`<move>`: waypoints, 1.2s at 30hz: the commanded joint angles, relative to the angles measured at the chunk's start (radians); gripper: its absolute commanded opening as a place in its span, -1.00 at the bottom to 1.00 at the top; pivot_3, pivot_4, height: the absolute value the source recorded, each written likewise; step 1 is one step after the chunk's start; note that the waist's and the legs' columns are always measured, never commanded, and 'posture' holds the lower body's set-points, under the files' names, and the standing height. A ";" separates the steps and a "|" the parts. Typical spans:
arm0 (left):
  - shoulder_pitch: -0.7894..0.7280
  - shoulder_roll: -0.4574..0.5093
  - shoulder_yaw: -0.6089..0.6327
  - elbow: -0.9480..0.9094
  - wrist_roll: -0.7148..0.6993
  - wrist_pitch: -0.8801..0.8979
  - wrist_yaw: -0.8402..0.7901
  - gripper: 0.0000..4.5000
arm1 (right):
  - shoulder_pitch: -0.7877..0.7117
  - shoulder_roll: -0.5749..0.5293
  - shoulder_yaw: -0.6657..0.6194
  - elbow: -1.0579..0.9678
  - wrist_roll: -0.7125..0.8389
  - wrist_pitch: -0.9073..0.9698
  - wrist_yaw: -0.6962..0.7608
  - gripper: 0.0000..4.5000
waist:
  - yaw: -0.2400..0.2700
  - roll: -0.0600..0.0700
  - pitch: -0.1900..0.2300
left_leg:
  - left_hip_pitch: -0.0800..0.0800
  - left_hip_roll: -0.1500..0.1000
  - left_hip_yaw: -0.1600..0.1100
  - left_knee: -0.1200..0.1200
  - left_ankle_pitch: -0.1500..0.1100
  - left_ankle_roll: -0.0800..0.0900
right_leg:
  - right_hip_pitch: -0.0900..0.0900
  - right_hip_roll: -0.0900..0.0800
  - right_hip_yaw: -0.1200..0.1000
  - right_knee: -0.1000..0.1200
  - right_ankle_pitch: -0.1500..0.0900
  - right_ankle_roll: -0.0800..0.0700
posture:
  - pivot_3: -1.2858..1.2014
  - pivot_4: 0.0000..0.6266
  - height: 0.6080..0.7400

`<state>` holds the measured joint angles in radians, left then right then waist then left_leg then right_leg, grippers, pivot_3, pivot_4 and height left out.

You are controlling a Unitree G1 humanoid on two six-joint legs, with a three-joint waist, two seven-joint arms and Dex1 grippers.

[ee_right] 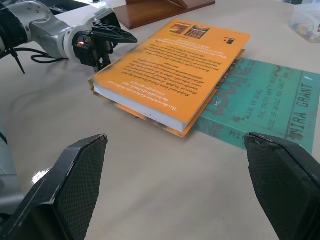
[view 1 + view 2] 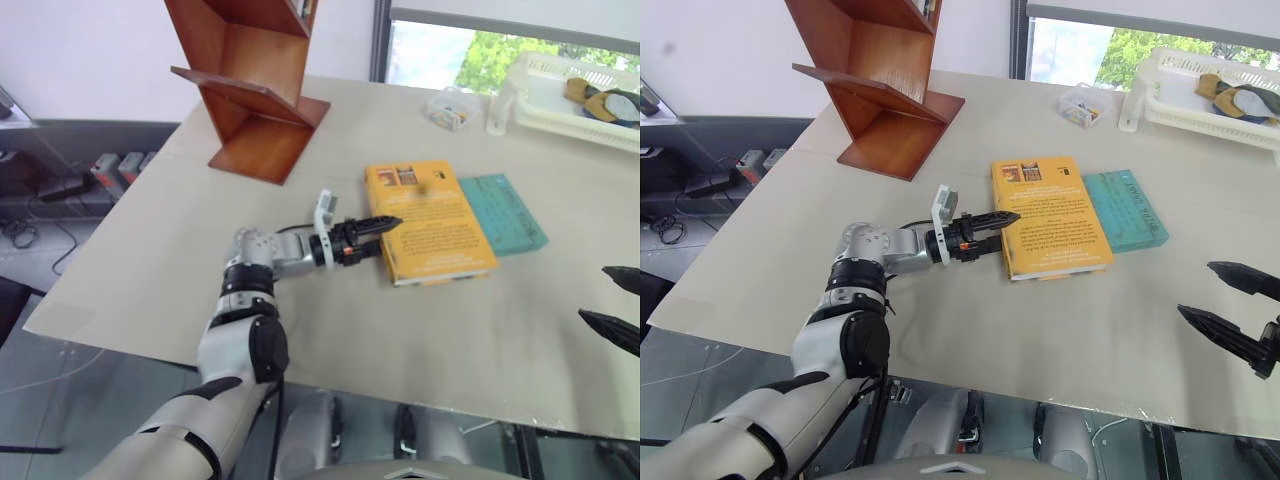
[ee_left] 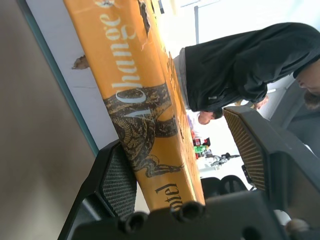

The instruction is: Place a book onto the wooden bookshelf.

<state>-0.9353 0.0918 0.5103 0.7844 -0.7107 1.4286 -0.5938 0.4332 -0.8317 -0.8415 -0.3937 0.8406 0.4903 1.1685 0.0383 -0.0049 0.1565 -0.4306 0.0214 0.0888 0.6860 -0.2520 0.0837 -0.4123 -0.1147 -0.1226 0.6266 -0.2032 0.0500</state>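
Note:
A teal edge (image 3: pixel 60 79) can be seen below the orange-yellow book's spine. The teal book (image 2: pixel 505 215) should come into view, reaching far under the orange-yellow book, and stay flat when I lift the orange-yellow book.
The orange-yellow book (image 2: pixel 430 225) lies cover up on top of a teal book (image 2: pixel 505 212). My left gripper (image 2: pixel 385 225) points level at the book's spine. It stands open, one black finger over the cover and the other low beside the spine. In the left wrist view the spine (image 3: pixel 145 115) runs between the two fingers (image 3: pixel 120 180). The wooden bookshelf (image 2: pixel 250 90) stands at the table's far left, well apart from the book. My right gripper (image 2: pixel 1200 290) hovers open and empty at the near right.
A white plastic basket (image 2: pixel 575 95) with items inside sits at the far right. A small clear box (image 2: pixel 450 108) lies beside it. The table's front edge (image 2: pixel 300 365) runs close below my arms. A person in a dark top (image 3: pixel 240 65) stands beyond the table.

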 commanded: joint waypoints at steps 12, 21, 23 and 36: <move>0.017 0.028 -0.057 -0.078 -0.044 0.012 -0.069 -0.97 | -0.033 -0.004 -0.032 -0.019 0.056 0.003 0.012 1.00 | 0.000 0.000 0.000 | 0.000 0.000 0.000 0.000 0.000 0.000 | 0.000 0.000 0.000 0.000 0.000 0.000 | 0.03 -0.52 0.57; -0.016 0.091 -0.154 -0.296 -0.032 -0.116 -0.105 -0.97 | -0.072 -0.051 -0.014 0.022 0.100 0.036 0.062 1.00 | 0.000 0.000 0.000 | 0.000 0.000 0.000 0.000 0.000 0.000 | 0.000 0.000 0.000 0.000 0.000 -0.001 | 0.03 -0.52 0.57; -0.009 0.105 -0.210 -0.396 -0.027 -0.160 -0.131 -0.97 | -0.097 -0.067 -0.006 0.046 0.099 0.040 0.071 1.00 | 0.000 0.000 0.000 | 0.000 0.000 0.000 0.000 0.000 0.000 | 0.000 0.000 0.000 0.000 0.000 -0.001 | 0.03 -0.52 0.57; -0.093 0.351 -0.596 -0.691 0.340 -0.880 -0.377 -0.97 | -0.342 -0.111 0.122 0.263 0.089 0.054 0.127 1.00 | -0.002 0.002 -0.001 | 0.001 0.000 0.003 0.000 0.000 -0.001 | 0.000 0.001 0.002 0.000 0.001 -0.001 | 0.03 -0.52 0.57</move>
<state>-0.9862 0.4111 -0.0546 0.1417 -0.4428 0.6931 -0.9253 0.1126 -0.9248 -0.7146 -0.1422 0.9251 0.5546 1.2832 0.0361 -0.0034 0.1558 -0.4293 0.0221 0.0917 0.6861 -0.2516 0.0831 -0.4121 -0.1132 -0.1206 0.6268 -0.2026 0.0488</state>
